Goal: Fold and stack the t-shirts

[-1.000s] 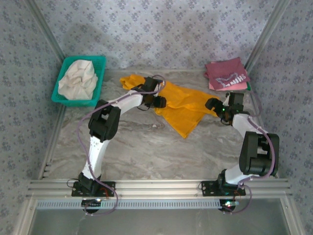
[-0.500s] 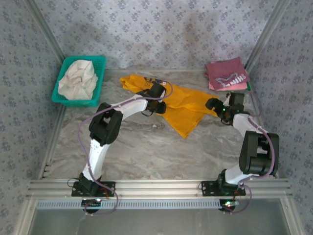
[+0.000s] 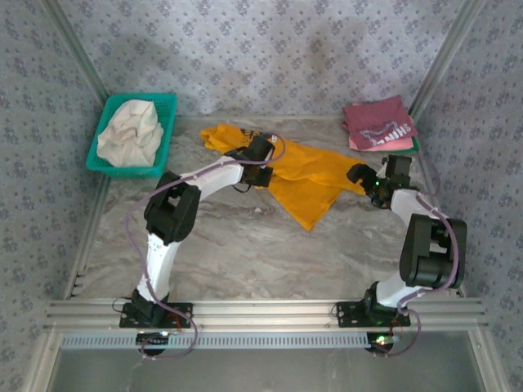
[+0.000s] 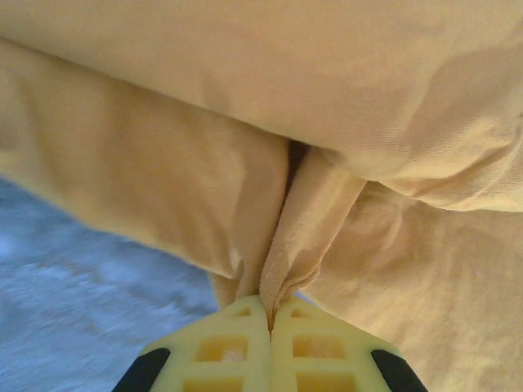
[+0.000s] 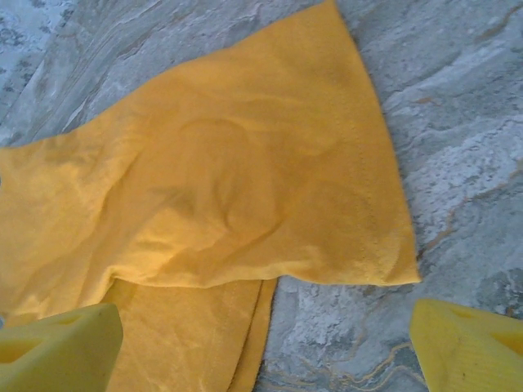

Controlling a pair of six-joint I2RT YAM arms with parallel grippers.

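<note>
A lower flap (image 3: 306, 202) pokes out beneath the top layer, so once I lift and spread the mustard-yellow t-shirt (image 3: 315, 163), it will open into a wide sheet.
The mustard-yellow t-shirt (image 3: 306, 175) lies crumpled and spread across the back middle of the table, its dark blue print (image 3: 245, 131) peeking out near the back. My left gripper (image 3: 263, 173) is on the shirt's left part. In the left wrist view it (image 4: 270, 304) is shut on a pinched fold of the yellow cloth (image 4: 310, 212). My right gripper (image 3: 360, 176) hovers at the shirt's right corner. It (image 5: 261, 347) is open, the corner's hem (image 5: 351, 273) lying between and beyond its fingers. The maroon t-shirt (image 3: 377, 121) with white lettering lies folded at the back right on the pink one (image 3: 365, 145).
A teal basket (image 3: 167, 102) at the back left holds a bundle of white cloth (image 3: 131, 135). Bare marble table (image 3: 270, 253) stretches in front of the yellow shirt. Patterned walls and metal frame rails close in the sides.
My left gripper has shifted a little to the front, uncovering the shirt's back left part with the print. The right gripper has edged slightly right.
</note>
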